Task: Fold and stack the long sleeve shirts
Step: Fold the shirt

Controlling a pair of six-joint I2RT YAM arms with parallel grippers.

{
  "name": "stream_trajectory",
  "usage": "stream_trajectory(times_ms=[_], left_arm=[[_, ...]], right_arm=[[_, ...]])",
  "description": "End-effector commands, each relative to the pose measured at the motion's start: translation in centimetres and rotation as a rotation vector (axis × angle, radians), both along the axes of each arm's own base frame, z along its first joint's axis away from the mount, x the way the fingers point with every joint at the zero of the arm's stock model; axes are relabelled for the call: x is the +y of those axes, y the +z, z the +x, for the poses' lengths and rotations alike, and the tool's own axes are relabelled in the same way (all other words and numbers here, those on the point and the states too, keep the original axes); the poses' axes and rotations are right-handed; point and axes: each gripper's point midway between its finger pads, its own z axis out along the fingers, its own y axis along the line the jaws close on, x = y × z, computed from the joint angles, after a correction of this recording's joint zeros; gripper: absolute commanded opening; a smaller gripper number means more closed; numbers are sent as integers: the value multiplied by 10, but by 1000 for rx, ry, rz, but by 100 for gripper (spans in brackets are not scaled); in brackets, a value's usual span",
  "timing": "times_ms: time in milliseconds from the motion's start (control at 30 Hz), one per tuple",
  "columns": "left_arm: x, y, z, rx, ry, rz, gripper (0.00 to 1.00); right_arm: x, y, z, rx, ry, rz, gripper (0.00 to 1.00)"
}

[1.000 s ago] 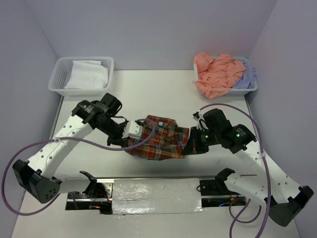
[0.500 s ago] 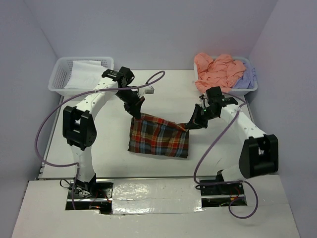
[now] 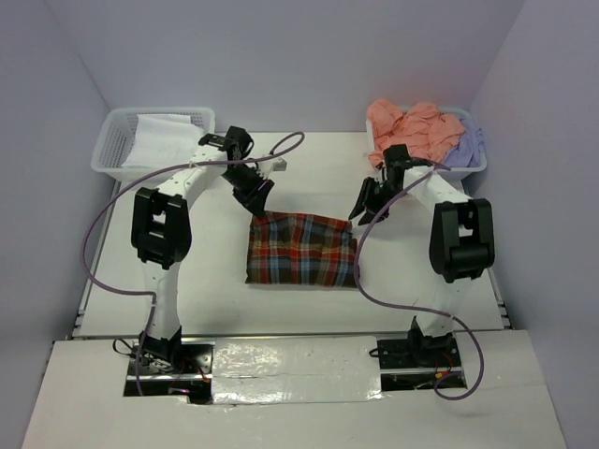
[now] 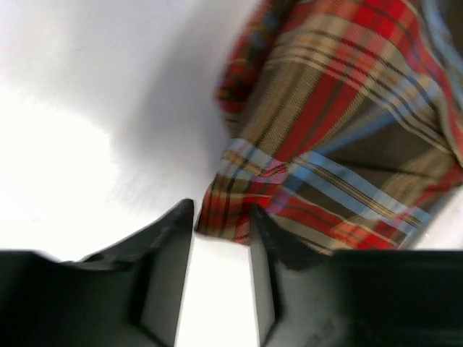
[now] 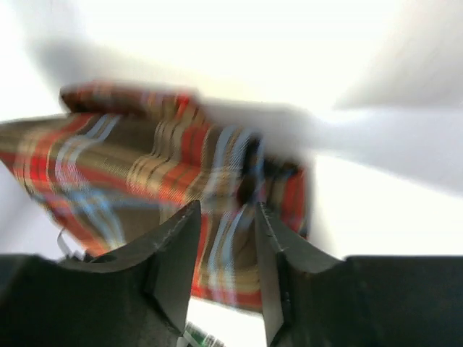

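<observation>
The folded plaid shirt [image 3: 301, 254] should go a little crooked but stay one packet when the robot carries it, because the stacked layers [image 3: 350, 249] lie close together.
A folded red, brown and blue plaid shirt [image 3: 301, 249] lies flat on the white table in the middle. My left gripper [image 3: 259, 200] hovers open just beyond its far left corner. In the left wrist view the gripper [image 4: 221, 220] has the corner of the plaid shirt [image 4: 340, 123] between its open fingertips. My right gripper [image 3: 359, 213] is open off the far right corner. In the blurred right wrist view the gripper [image 5: 226, 217] holds nothing, with the plaid shirt [image 5: 145, 159] below. A salmon-pink shirt [image 3: 404, 136] and a lavender shirt [image 3: 465, 146] are heaped in the right basket.
A white lattice basket [image 3: 119, 140] at the far left holds a white cloth [image 3: 168, 140]. The right basket's rim [image 3: 473, 171] sits at the far right, close to my right arm. Purple cables loop off both arms. Grey walls enclose the table.
Both grippers were shut on the plaid shirt and have opened and let it go. The arms swung toward the far side, and the shirt now lies flatter and squarer.
</observation>
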Motion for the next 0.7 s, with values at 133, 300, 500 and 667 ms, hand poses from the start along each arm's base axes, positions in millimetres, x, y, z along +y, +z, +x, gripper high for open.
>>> stream_trajectory(times_ms=[133,300,500,667], left_arm=[[29,12,68,-103,249,36,67],[55,59,100,-223,376,26,74],[-7,92,15,-235,146,-113,51],[-57,52,-62,-10,-41,-181,39]], right_arm=[[-25,58,88,-272,-42,-149,47],[-29,111,87,-425,-18,-276,44],[51,94,-2,-442,81,-148,21],[94,60,-26,-385,43,68,0]])
